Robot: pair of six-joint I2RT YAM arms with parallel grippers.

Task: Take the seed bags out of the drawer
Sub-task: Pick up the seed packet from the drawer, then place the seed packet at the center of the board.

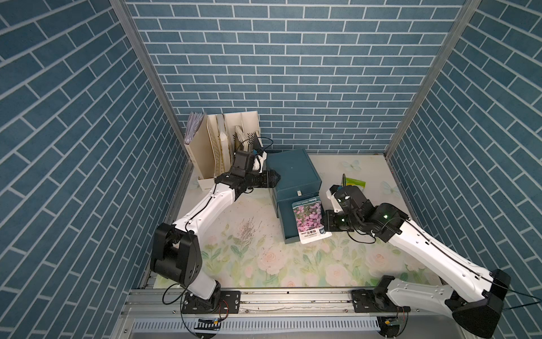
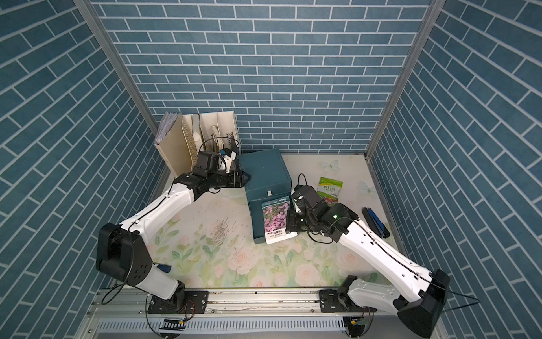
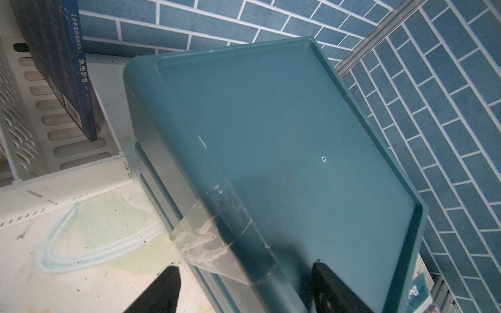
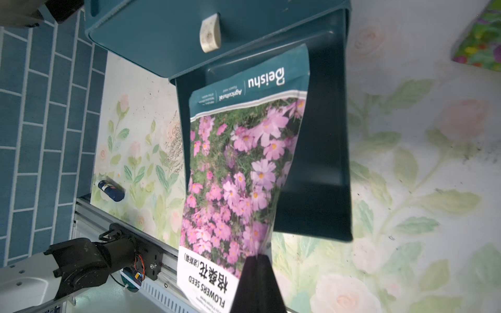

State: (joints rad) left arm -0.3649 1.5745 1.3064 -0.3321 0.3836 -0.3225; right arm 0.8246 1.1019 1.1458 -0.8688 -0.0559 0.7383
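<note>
The pink-purple seed bag [image 4: 240,161] is hanging clear above the drawer, so my right gripper should keep carrying it until it is lying on the open mat [image 4: 449,182] beside the drawer.
The pink-purple seed bag [image 1: 309,218] [image 2: 277,220] [image 4: 238,168] is held tilted over the pulled-out drawer [image 1: 289,226] [image 4: 320,162], the lowest one of the teal cabinet [image 1: 293,173] [image 3: 284,135]. My right gripper [image 4: 257,256] [image 1: 323,226] is shut on the bag's right edge near its white end. The drawer floor that shows is bare. A green-white seed bag [image 2: 330,190] [image 4: 479,46] lies on the table right of the cabinet. My left gripper [image 3: 245,267] [image 1: 275,177] straddles the cabinet's upper left edge, one finger on top and one down the side, open and not gripping it.
A cream file rack [image 1: 223,146] with dark books [image 3: 54,67] stands at the back left, close behind my left wrist. A dark blue tool [image 2: 375,223] lies by the right wall. A small blue cylinder [image 4: 111,189] lies near the front rail. A floral mat [image 1: 264,258] covers the table.
</note>
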